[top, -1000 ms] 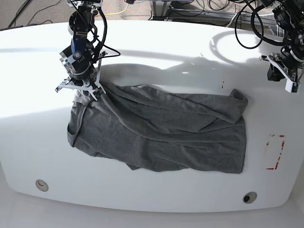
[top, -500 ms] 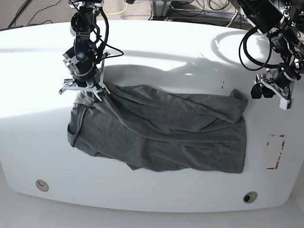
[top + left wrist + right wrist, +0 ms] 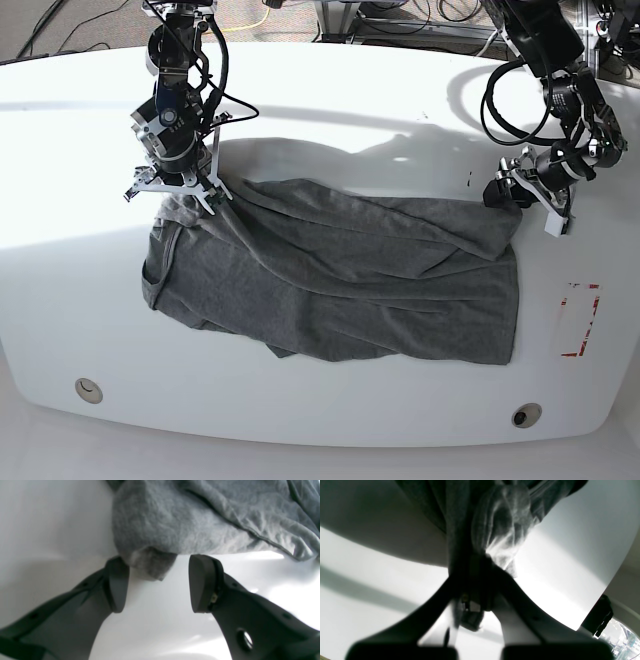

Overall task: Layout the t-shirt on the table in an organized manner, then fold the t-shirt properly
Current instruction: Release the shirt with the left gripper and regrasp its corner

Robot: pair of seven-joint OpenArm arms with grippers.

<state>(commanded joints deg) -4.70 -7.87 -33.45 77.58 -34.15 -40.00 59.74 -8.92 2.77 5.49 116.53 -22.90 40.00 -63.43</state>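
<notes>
The robot's left gripper has the t-shirt's near corner point(image 3: 154, 564) reaching between its open fingers, so the robot should keep going onto the cloth point(image 3: 500, 226) until those fingers close on that corner.
The dark grey t-shirt point(image 3: 340, 280) lies spread but wrinkled across the middle of the white table point(image 3: 330, 90). My right gripper point(image 3: 190, 197) is shut on the t-shirt's upper left corner; in the right wrist view the cloth point(image 3: 495, 525) is bunched between the closed fingers of the gripper point(image 3: 472, 580). My left gripper point(image 3: 505, 195) is open at the t-shirt's upper right corner. In the left wrist view its two fingers stand apart around the gripper's gap point(image 3: 155, 580), low over the table, and a fold of cloth point(image 3: 187, 517) reaches between the fingertips.
A red-tape rectangle point(image 3: 580, 320) marks the table to the right of the t-shirt. Two round grommet holes sit near the front edge, one at the left point(image 3: 88, 390) and one at the right point(image 3: 525, 415). Black cables hang from both arms at the back.
My left arm has swung in from the right edge and come down to the t-shirt's upper right corner. My right gripper has stayed shut on the upper left corner, shifting only slightly.
</notes>
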